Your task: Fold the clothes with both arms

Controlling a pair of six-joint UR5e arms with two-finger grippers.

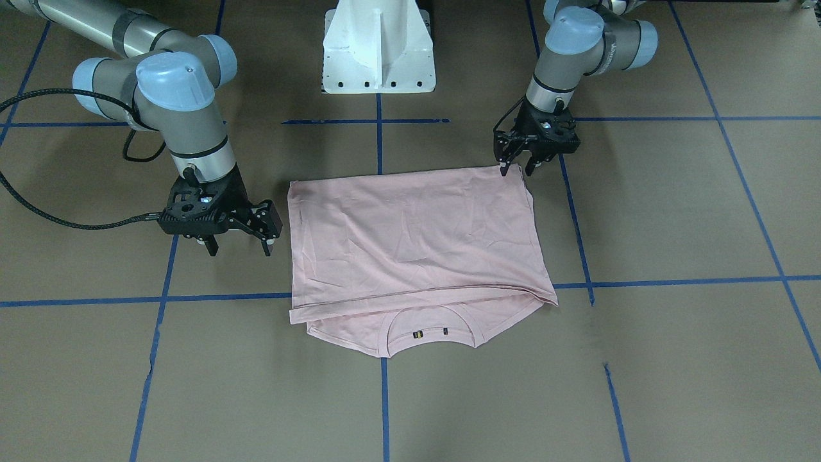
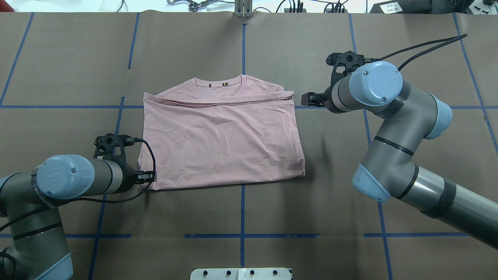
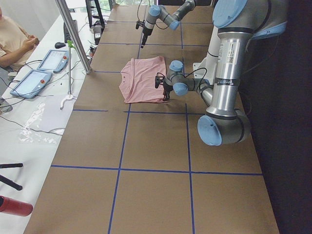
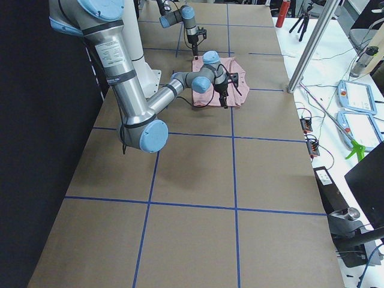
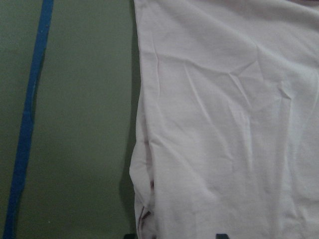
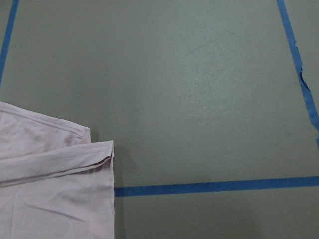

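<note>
I expect the whole pale pink T-shirt [image 1: 415, 231] to swing around still folded when I pull its near corner, because the hem [image 1: 415, 298] lies flat across the collar side.
The pale pink T-shirt [image 1: 410, 237] lies flat on the brown table, its lower half folded up over the front, so the print is hidden. The collar [image 1: 430, 324] shows at the far edge from the robot. The shirt also shows in the overhead view [image 2: 221, 140]. My left gripper [image 1: 518, 168] is open, low over the shirt's near corner, with nothing held. Its wrist view shows the shirt edge [image 5: 224, 124] between the spread fingertips. My right gripper [image 1: 240, 247] is open and empty, just beside the opposite edge, apart from the cloth [image 6: 50, 199].
The white pedestal base [image 1: 378, 51] stands at the robot's side of the table. Blue tape lines [image 1: 385, 398] cross the brown surface. An operator [image 3: 14, 39] and tablets [image 3: 31, 80] are at a side table along the brown table's long side.
</note>
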